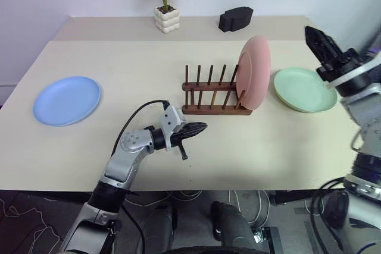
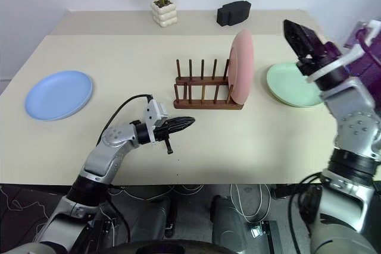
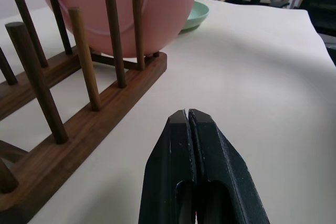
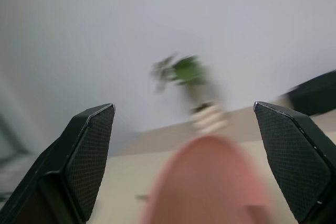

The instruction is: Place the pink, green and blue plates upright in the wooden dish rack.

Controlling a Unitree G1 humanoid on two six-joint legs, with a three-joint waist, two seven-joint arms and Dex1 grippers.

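The pink plate (image 1: pixel 254 74) is upright in the dish rack. My open right gripper carries on down to the green plate's near edge (image 1: pixel 295 109) and closes there.
The pink plate (image 1: pixel 255 72) stands upright at the right end of the wooden dish rack (image 1: pixel 211 93) in the middle of the table. Right of the rack the green plate (image 1: pixel 303 89) lies flat. The blue plate (image 1: pixel 66 100) lies flat at the far left. My right gripper (image 1: pixel 314 37) hangs open in the air above the green plate's far side, right of the pink plate, holding nothing. My left gripper (image 1: pixel 199 128) is shut and empty, pointing level just in front of the rack's near rail (image 3: pixel 79 129).
A potted plant in a white pot (image 1: pixel 166 18) and a black block (image 1: pixel 236 19) stand at the table's back edge. Bare tabletop (image 1: pixel 119 63) lies between the blue plate and the rack.
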